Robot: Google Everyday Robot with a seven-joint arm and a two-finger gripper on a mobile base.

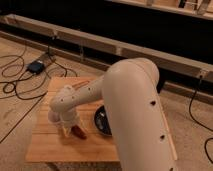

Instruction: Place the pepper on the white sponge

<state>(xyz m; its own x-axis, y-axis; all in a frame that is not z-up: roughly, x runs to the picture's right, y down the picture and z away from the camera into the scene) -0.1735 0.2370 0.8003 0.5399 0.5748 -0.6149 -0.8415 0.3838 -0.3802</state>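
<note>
My white arm (92, 96), reaching over the tabletop, should leave the white sponge at least partly in view when I carry the pepper there.
The pepper (79, 132) is a small dark red-brown shape lying on the wooden table (50, 147), near its front middle. My gripper (70, 129) points down at the table just left of the pepper, its tips right at the pepper's left end. The jaws stand open and nothing looks held between them. My bulky white arm (130, 110) reaches in from the right and covers much of the tabletop. The white sponge is hidden from view.
A black bowl (102, 122) sits on the table just right of the pepper, partly under my arm. Black cables and a small dark box (36, 66) lie on the floor to the left. A long low rail (100, 45) runs behind the table.
</note>
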